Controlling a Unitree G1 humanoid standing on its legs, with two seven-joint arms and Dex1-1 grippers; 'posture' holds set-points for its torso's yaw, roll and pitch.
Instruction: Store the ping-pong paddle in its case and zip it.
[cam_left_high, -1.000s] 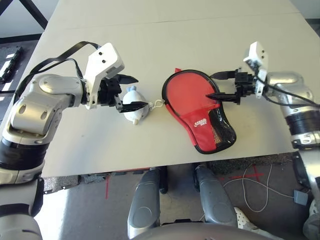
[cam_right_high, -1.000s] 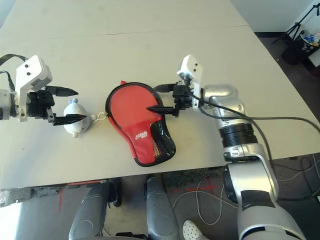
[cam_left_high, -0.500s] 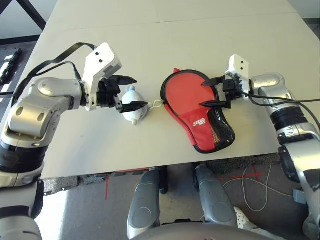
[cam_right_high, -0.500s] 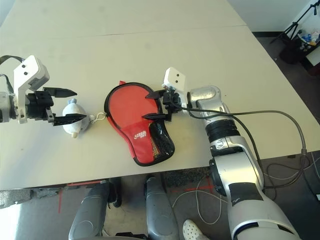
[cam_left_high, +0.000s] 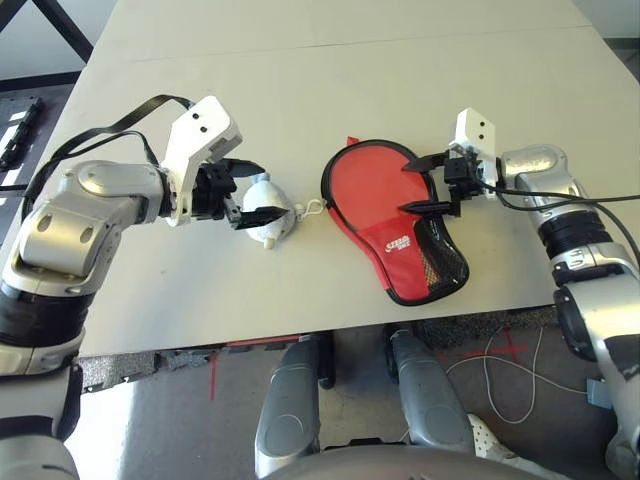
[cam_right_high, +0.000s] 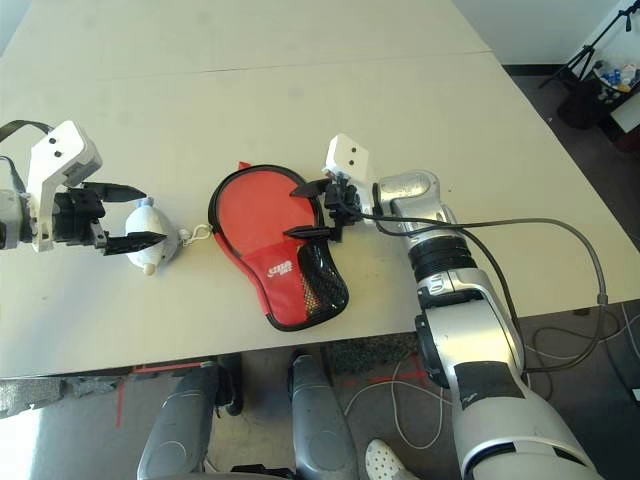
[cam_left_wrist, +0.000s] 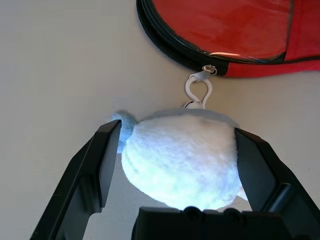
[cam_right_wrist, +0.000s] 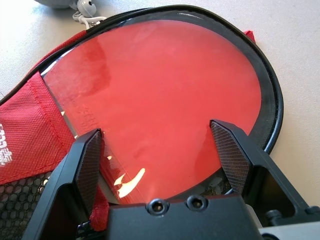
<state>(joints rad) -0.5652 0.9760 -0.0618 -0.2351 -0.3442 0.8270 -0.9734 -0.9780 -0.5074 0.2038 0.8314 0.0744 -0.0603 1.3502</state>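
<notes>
The robot's left gripper should pull the plush toy (cam_left_high: 268, 200) around the case's round end, because the zip pull (cam_left_high: 324, 204) is on the case's rim opposite the robot's right gripper.
The red case (cam_left_high: 392, 268) lies flat near the table's front edge, not yet zipped shut, its logo and mesh flap over the narrow end. The ping-pong paddle (cam_right_wrist: 165, 85) rests inside with its round red face showing, ringed by the black zip rim; its handle is hidden under the flap. My right gripper (cam_left_high: 403, 187) is open, low over the paddle's right edge. A white plush toy (cam_left_wrist: 180, 155) hangs by a white clip (cam_left_wrist: 199, 90) from the zip pull on the case's left rim. My left gripper (cam_left_high: 272, 192) is open, one finger on each side of the plush.
The beige table (cam_left_high: 200, 290) stretches wide behind and to the left of the case. Its front edge runs just below the case's mesh end. A seam crosses the tabletop further back. Cables lie on the floor at the right.
The right gripper has come down lower over the paddle's edge, then held still. The left gripper has eased slightly closer around the plush toy.
</notes>
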